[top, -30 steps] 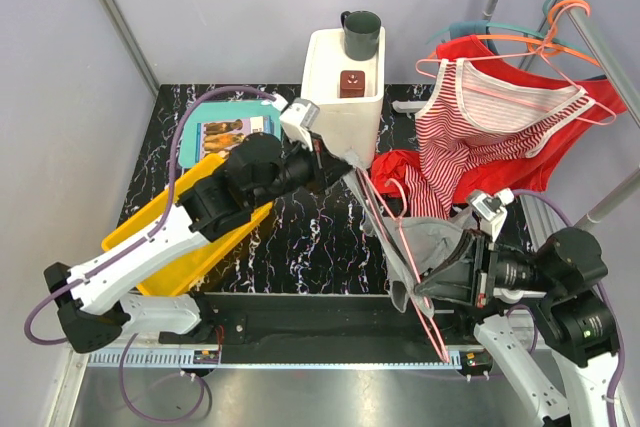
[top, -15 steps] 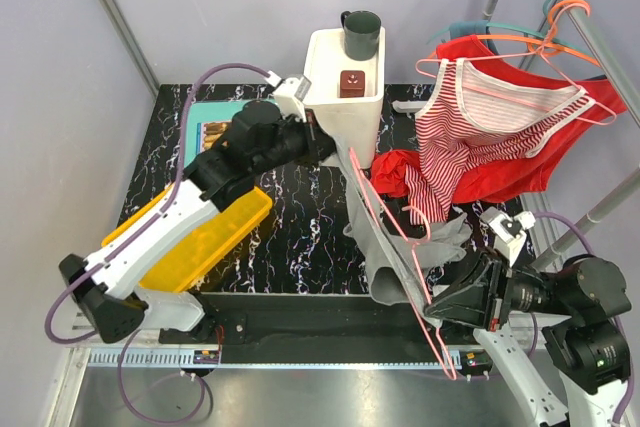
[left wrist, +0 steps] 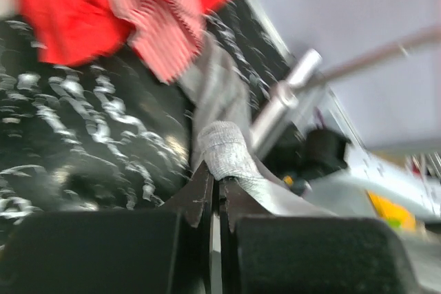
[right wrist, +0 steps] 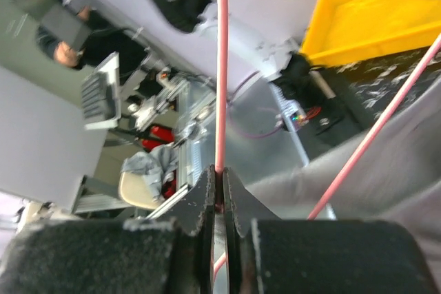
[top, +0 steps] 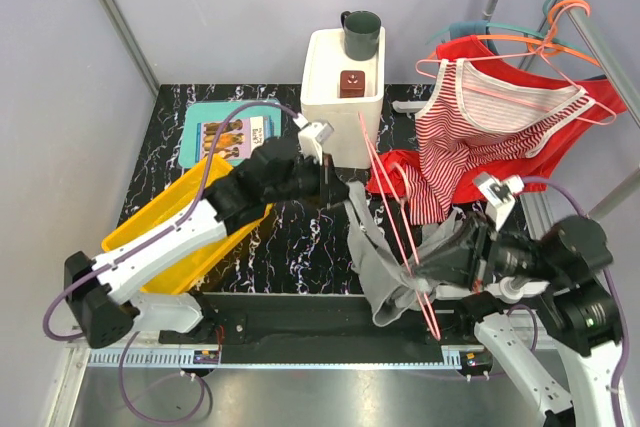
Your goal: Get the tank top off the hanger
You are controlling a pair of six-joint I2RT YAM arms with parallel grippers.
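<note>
The grey tank top bunches (top: 404,285) up around the pink hanger by my right gripper, so next my left gripper pulls the tank top's strap back toward the yellow tray (top: 222,251).
The grey tank top (top: 376,259) hangs bunched on the pink wire hanger (top: 393,219) at mid-table. The hanger slants from beside the white bin down to the table's near edge. My left gripper (top: 334,188) is shut on the top's upper edge; the left wrist view shows a grey strap (left wrist: 224,147) pinched at the tips of my left gripper (left wrist: 215,182). My right gripper (top: 428,269) is shut on the hanger's lower part. In the right wrist view the pink hanger wire (right wrist: 221,67) runs into the closed tips of my right gripper (right wrist: 220,182), with grey cloth (right wrist: 386,163) beside it.
A white bin (top: 325,97) at the back holds a dark mug (top: 361,35) and a brown block (top: 351,82). A yellow tray (top: 176,243) and a teal book (top: 228,133) lie at left. Red and striped garments (top: 495,122) hang from the rack (top: 590,32) at right.
My left gripper dropped and moved right from the bin, pulling the grey cloth. My right gripper shifted slightly to the back with the hanger, whose far end swung toward the bin.
</note>
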